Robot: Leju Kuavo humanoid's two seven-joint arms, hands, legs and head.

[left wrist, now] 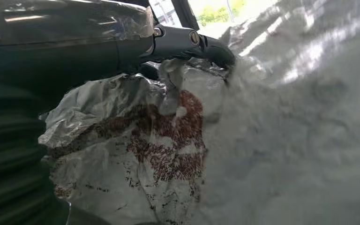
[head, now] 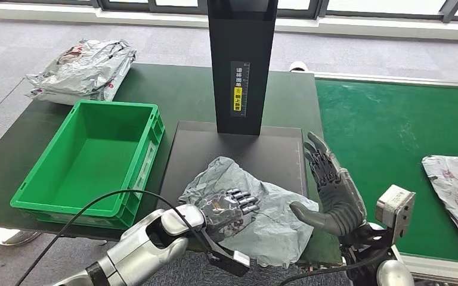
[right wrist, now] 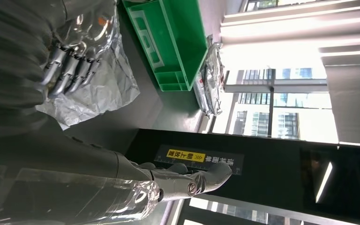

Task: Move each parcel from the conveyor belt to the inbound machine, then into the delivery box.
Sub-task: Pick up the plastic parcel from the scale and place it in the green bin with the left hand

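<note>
The grey parcel on the conveyor belt is lying thin with wrinkled film (head: 447,173), so it will bend around the robot's right gripper when the robot picks it up.
A crumpled grey parcel (head: 274,223) lies at the front of the inbound machine's dark platform (head: 274,152). My left hand (head: 229,208) lies open on its left part. The left wrist view shows the wrinkled film with red print (left wrist: 140,145) bunched under the index finger (left wrist: 187,40). In the right wrist view the same parcel (right wrist: 103,91) lies under my left hand (right wrist: 70,70). My right hand (head: 331,190) stands open just right of the parcel, fingers up and spread, thumb near the parcel's edge. The green delivery box (head: 89,158) stands empty to the left.
The machine's black post (head: 241,65) rises behind the platform. Another grey parcel (head: 456,190) lies on the green conveyor belt (head: 381,131) at the right. A pile of parcels (head: 83,68) sits on the table's back left corner, beyond the box (right wrist: 173,37).
</note>
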